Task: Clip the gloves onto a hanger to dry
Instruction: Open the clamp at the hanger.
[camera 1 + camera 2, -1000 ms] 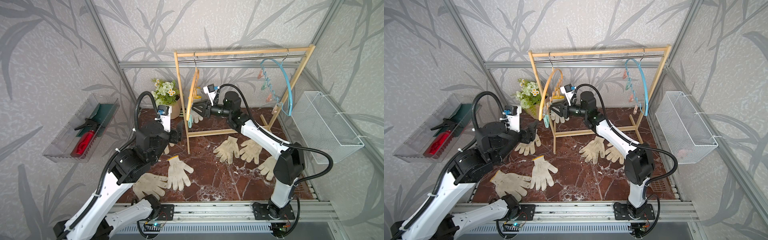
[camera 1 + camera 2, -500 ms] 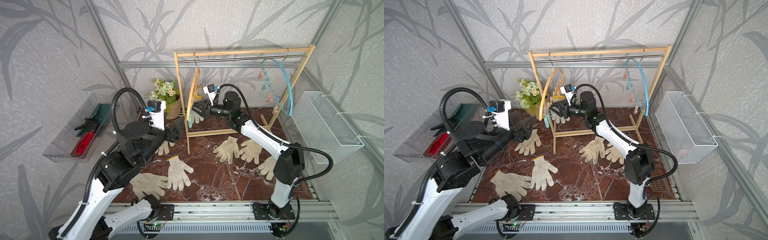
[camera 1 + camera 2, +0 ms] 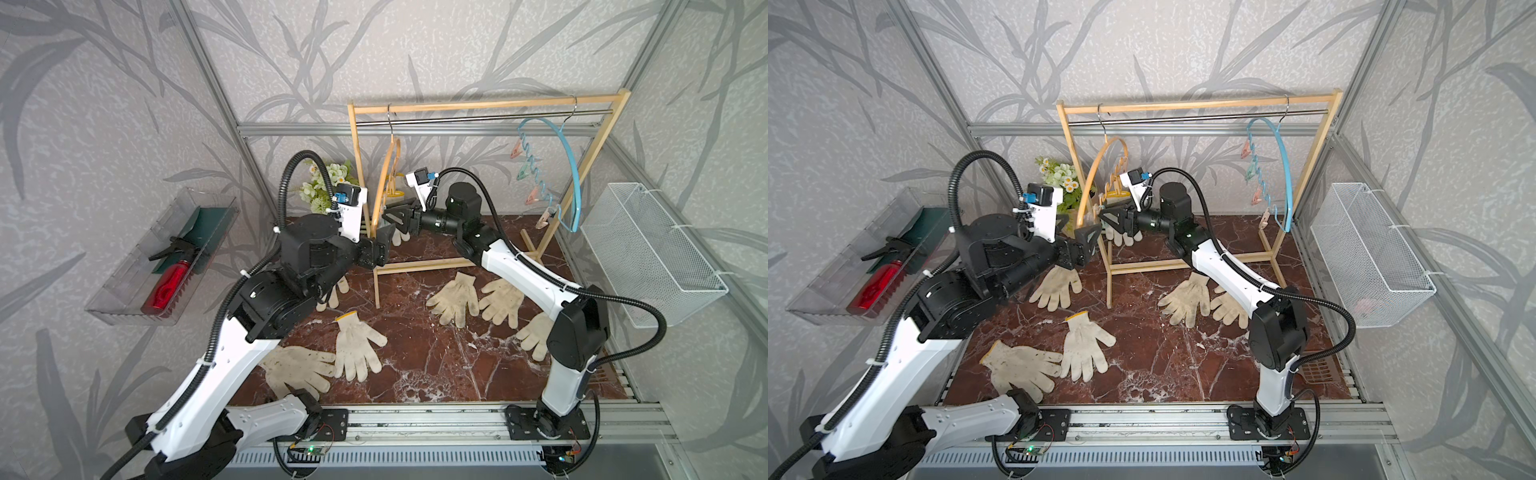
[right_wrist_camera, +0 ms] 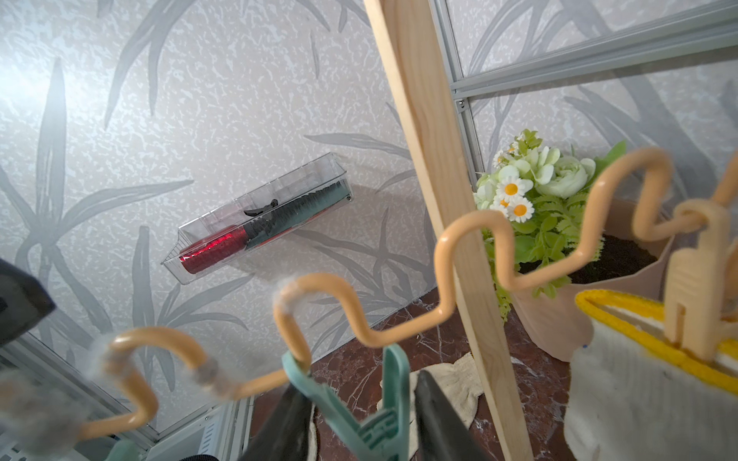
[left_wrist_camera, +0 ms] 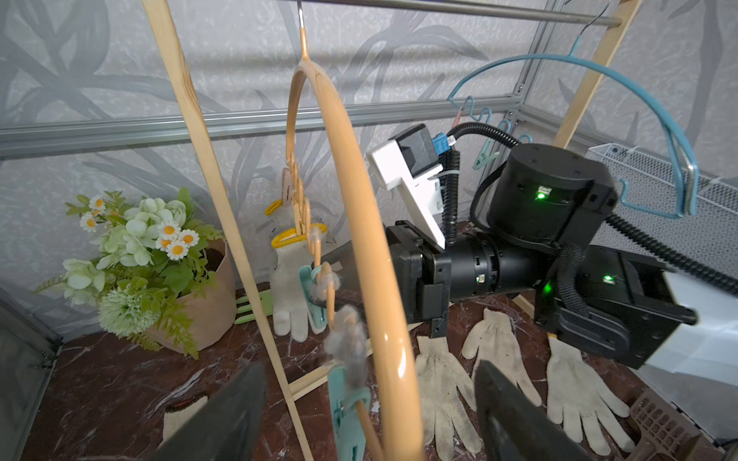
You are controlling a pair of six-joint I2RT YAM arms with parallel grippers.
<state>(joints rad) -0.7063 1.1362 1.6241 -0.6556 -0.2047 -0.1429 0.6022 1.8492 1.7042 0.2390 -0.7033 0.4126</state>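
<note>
The orange hanger's arc (image 5: 393, 368) passes loosely through my open left gripper, so my left gripper should pinch the arc and turn it while my right gripper squeezes the teal clip (image 4: 373, 426).
An orange hanger (image 3: 388, 166) hangs on the rail, and one glove (image 5: 287, 279) is pinned by its yellow cuff to the hanger's wavy bar (image 4: 459, 247). My right gripper (image 4: 359, 385) is shut on a teal clip (image 4: 379, 431) on that bar, one jaw on each handle. My left gripper (image 5: 367, 371) is open and empty. The hanger's arc (image 5: 359, 239) runs between its fingers, near a second teal clip (image 5: 347, 419). Several gloves lie on the floor, among them two near the front left (image 3: 357, 349) (image 3: 297, 370) and others under my right arm (image 3: 455, 297) (image 3: 500, 299).
The wooden rack (image 3: 486, 106) also carries a blue hanger (image 3: 569, 166) with clips. A flower pot (image 3: 328, 187) stands behind the rack's left post. A wire basket (image 3: 648, 249) hangs on the right wall. On the left wall, a clear tray (image 3: 166, 266) holds a red bottle.
My left arm has moved slightly up and over to the orange hanger, its gripper empty and slightly wider. My right arm has stayed at the clip.
</note>
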